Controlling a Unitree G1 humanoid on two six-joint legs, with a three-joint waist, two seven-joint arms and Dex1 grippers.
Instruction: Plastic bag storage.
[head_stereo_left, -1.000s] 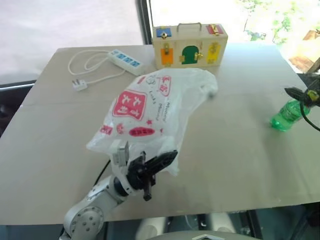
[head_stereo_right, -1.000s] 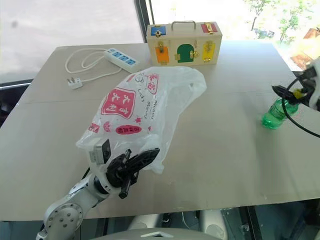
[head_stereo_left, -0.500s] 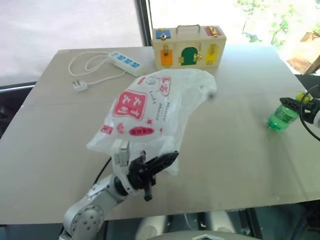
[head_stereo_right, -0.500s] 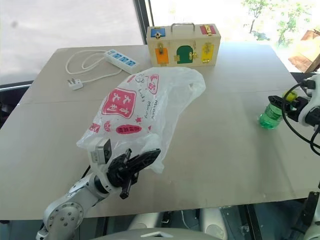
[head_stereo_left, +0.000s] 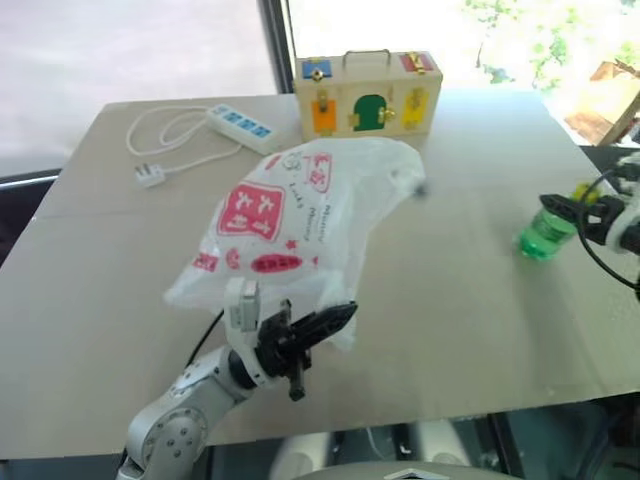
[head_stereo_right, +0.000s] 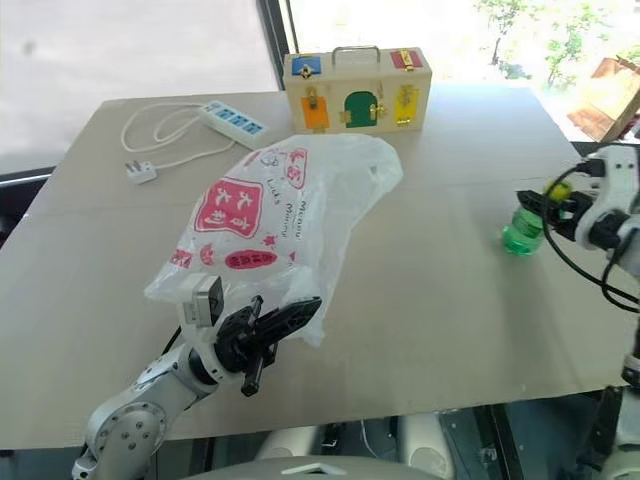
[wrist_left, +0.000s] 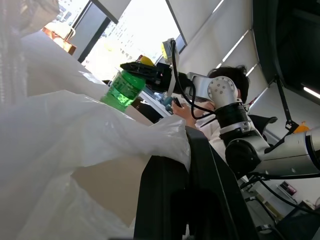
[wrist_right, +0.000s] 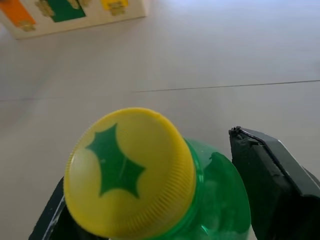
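My right gripper keeps going into the bag and lets go once the bottle's body is inside, as the green bottle's bottom (head_stereo_left: 537, 248) faces the plastic bag's opening.
The plastic bag (head_stereo_left: 290, 215), crinkly white with red print, lies puffed up in the middle of the table (head_stereo_left: 450, 320). My left gripper (head_stereo_left: 343, 313) is shut on the bag's near lower edge, and the film runs in between its fingers (wrist_left: 200, 185). At the table's right side a green bottle (head_stereo_left: 537, 236) with a yellow cap (wrist_right: 130, 170) leans over. My right gripper (head_stereo_right: 537, 205) is shut on the bottle's neck just under the cap, one finger (wrist_right: 272, 185) on each side.
A wooden box (head_stereo_left: 365, 90) with coloured doors and latches stands at the far edge behind the bag. A white power strip (head_stereo_left: 240, 125) with its cord and plug (head_stereo_left: 148, 175) lies at the far left. A person (wrist_left: 227, 80) is beyond my right arm.
My right gripper has closed on the bottle's neck, rolled, and moved it a little to the left over the table. The left gripper and bag have stayed put.
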